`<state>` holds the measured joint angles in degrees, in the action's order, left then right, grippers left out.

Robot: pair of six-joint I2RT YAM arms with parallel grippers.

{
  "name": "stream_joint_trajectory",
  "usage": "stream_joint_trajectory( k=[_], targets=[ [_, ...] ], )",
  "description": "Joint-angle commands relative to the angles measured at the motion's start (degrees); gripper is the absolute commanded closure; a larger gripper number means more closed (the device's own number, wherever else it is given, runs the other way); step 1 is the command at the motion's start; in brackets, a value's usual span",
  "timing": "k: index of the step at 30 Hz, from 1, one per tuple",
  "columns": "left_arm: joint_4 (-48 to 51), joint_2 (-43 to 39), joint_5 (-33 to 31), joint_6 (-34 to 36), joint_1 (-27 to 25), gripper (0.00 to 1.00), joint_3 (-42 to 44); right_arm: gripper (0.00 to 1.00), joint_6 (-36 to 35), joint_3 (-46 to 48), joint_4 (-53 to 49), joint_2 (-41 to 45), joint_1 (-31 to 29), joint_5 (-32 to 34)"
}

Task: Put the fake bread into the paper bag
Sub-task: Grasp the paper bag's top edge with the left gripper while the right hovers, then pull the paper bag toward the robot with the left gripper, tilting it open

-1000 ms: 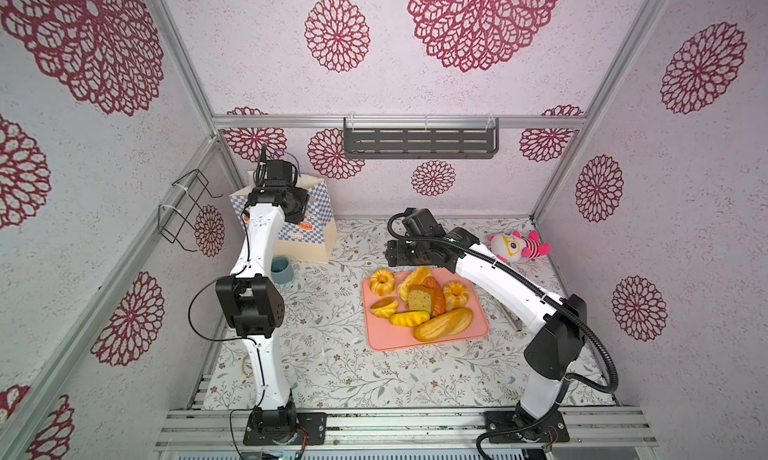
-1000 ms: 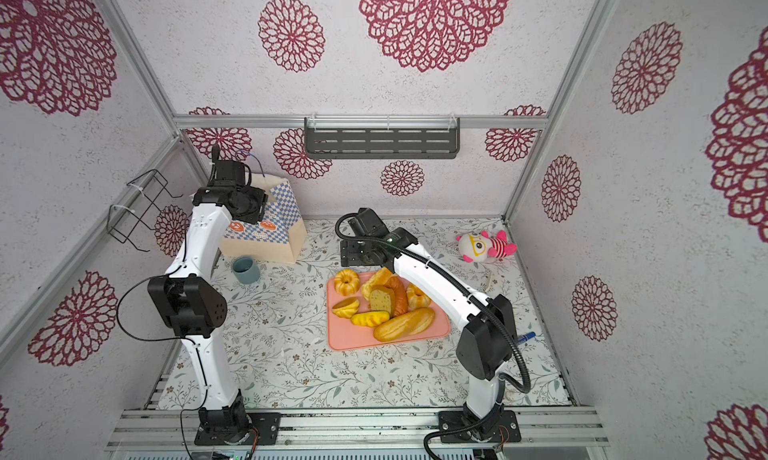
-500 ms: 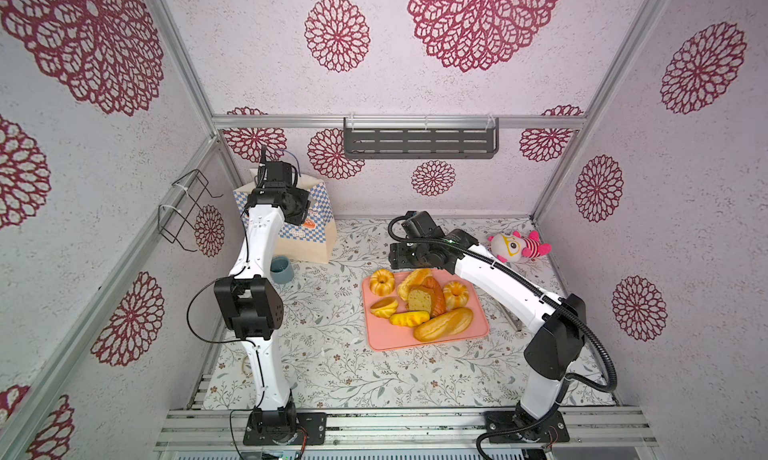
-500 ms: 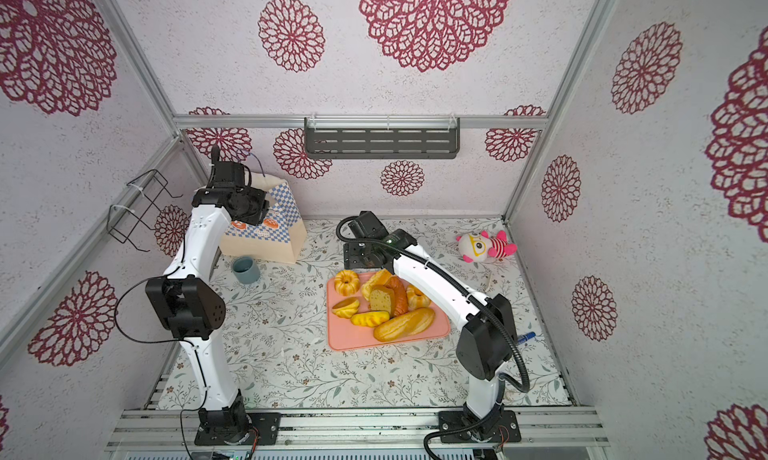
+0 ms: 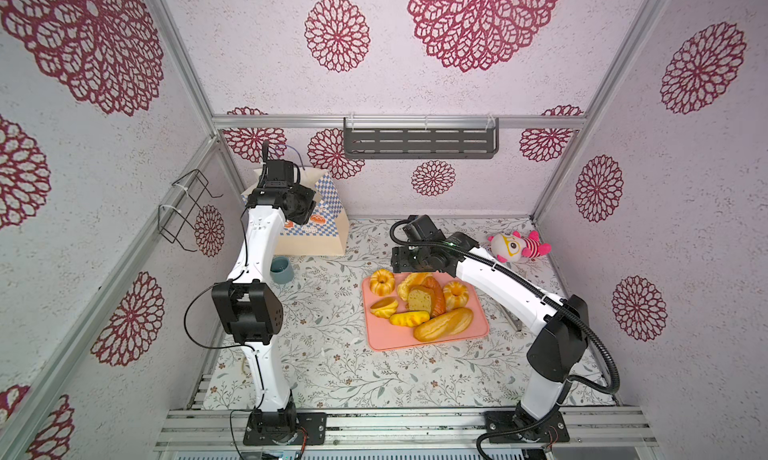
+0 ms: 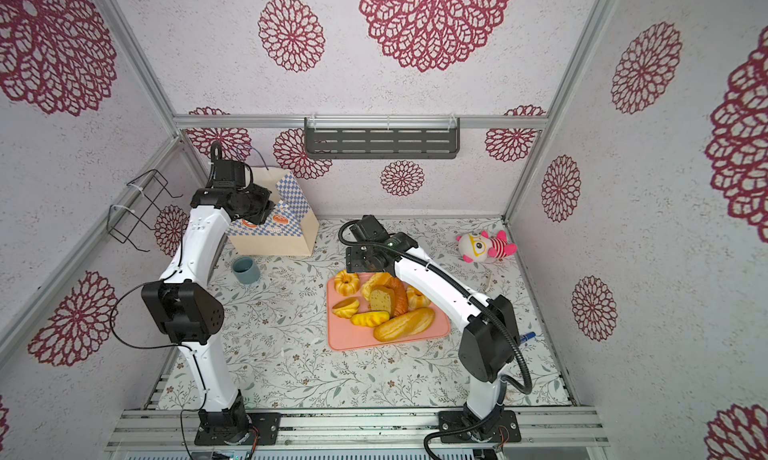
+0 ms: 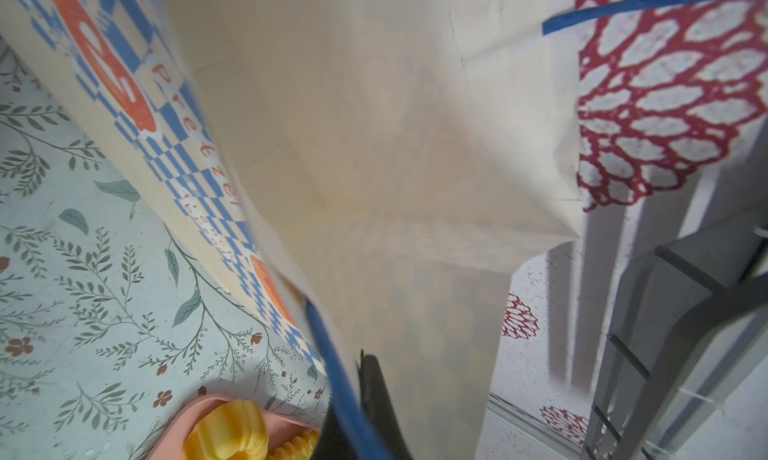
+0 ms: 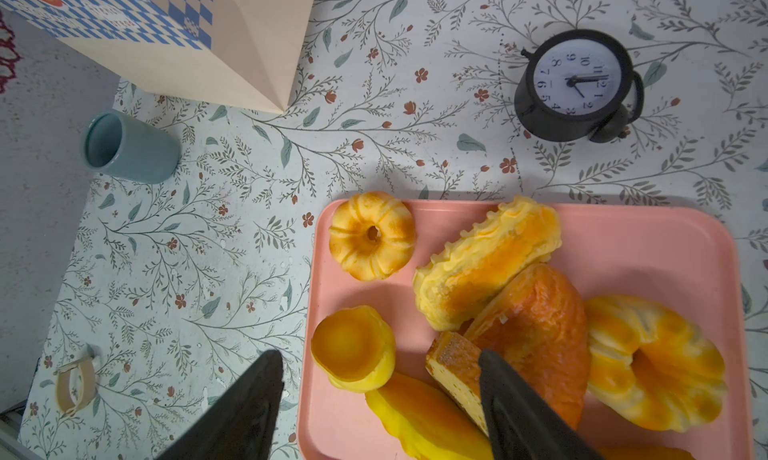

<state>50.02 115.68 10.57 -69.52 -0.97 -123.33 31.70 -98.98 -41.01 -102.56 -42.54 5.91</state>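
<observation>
The paper bag's opening [image 6: 269, 178] faces up and the cloth [image 6: 280, 316] next to the pink tray is clear, so the left gripper keeps carrying the bag until it stands there.
The paper bag [image 5: 322, 233] [image 6: 291, 235] stands at the back left, cream with a blue checkered band. My left gripper [image 5: 302, 207] [image 7: 357, 399] is shut on the bag's rim [image 7: 291, 279] together with a blue cord handle [image 7: 332, 362]. The bag's bare cream inside [image 7: 374, 146] shows. Several pieces of fake bread lie on the pink tray [image 5: 415, 342] [image 8: 623, 237]: a ring cake [image 8: 372, 235], a round bun [image 8: 353, 348], a slice [image 8: 451, 364] and a long loaf [image 5: 444, 324]. My right gripper [image 5: 409, 263] [image 8: 379, 356] hangs open above the tray's far left corner, holding nothing.
A teal cup [image 5: 281, 269] [image 8: 129, 146] stands in front of the bag. A black alarm clock [image 8: 575, 86] sits behind the tray. A pink-and-white plush toy [image 5: 519, 246] lies at the back right. A wire rack [image 5: 187, 208] hangs on the left wall, a grey shelf [image 5: 419, 140] on the back wall.
My left gripper has closed on the bag's rim. The right arm has barely shifted above the tray.
</observation>
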Motion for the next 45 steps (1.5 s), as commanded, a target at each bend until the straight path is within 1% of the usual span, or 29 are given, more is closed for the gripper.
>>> stream_joint_trajectory(
  k=[1, 6, 7, 12, 15, 19, 24, 29, 33, 39, 42, 45],
  targets=[
    [-1.1, -2.6, 3.0, 3.8, -0.5, 1.0, -1.0, 0.23, 1.0, -0.5, -0.4, 3.6, -0.2, 1.6],
    [1.8, -2.6, 7.5, 9.0, -0.8, 1.0, -2.9, 0.22, 0.4, -0.5, -1.5, 4.5, -0.2, 3.3],
    [2.4, -4.6, 8.6, 10.1, -0.8, 1.0, -2.8, 0.22, 0.1, -0.6, -1.7, 4.6, -0.2, 3.4],
    [5.7, -7.2, 13.1, 15.8, -0.8, 1.0, -2.2, 0.22, -0.5, -0.9, -3.3, 5.2, -0.1, 4.7],
    [7.7, -9.1, 15.8, 18.9, -0.9, 1.0, -1.0, 0.22, -0.8, -0.8, -3.9, 5.8, 0.0, 5.3],
    [9.0, -12.7, 19.2, 21.3, -1.1, 1.0, 3.9, 0.21, -1.4, -1.2, -4.7, 6.2, 0.1, 5.4],
    [14.3, -18.1, 19.6, 25.8, -1.7, 1.0, 7.9, 0.21, -2.0, -2.4, -6.2, 6.4, 0.3, 5.9],
    [20.2, -25.2, 18.7, 29.5, -1.8, 1.0, 12.3, 0.21, -2.5, -2.7, -6.6, 7.3, 0.3, 6.2],
    [23.7, -31.1, 19.1, 31.3, -1.8, 1.0, 16.4, 0.21, -2.8, -3.3, -6.7, 7.2, 0.4, 6.0],
    [26.4, -39.4, 24.2, 31.5, -1.8, 1.0, 23.8, 0.21, -3.6, -6.4, -7.5, 5.1, 0.3, 4.8],
    [27.1, -43.5, 25.9, 31.3, -1.8, 1.0, 27.3, 0.21, -3.9, -8.2, -7.2, 3.6, 0.3, 2.5],
    [28.9, -47.1, 26.6, 31.1, -1.8, 1.0, 29.8, 0.22, -3.7, -8.6, -5.5, 2.4, 0.1, -1.3]
  ],
)
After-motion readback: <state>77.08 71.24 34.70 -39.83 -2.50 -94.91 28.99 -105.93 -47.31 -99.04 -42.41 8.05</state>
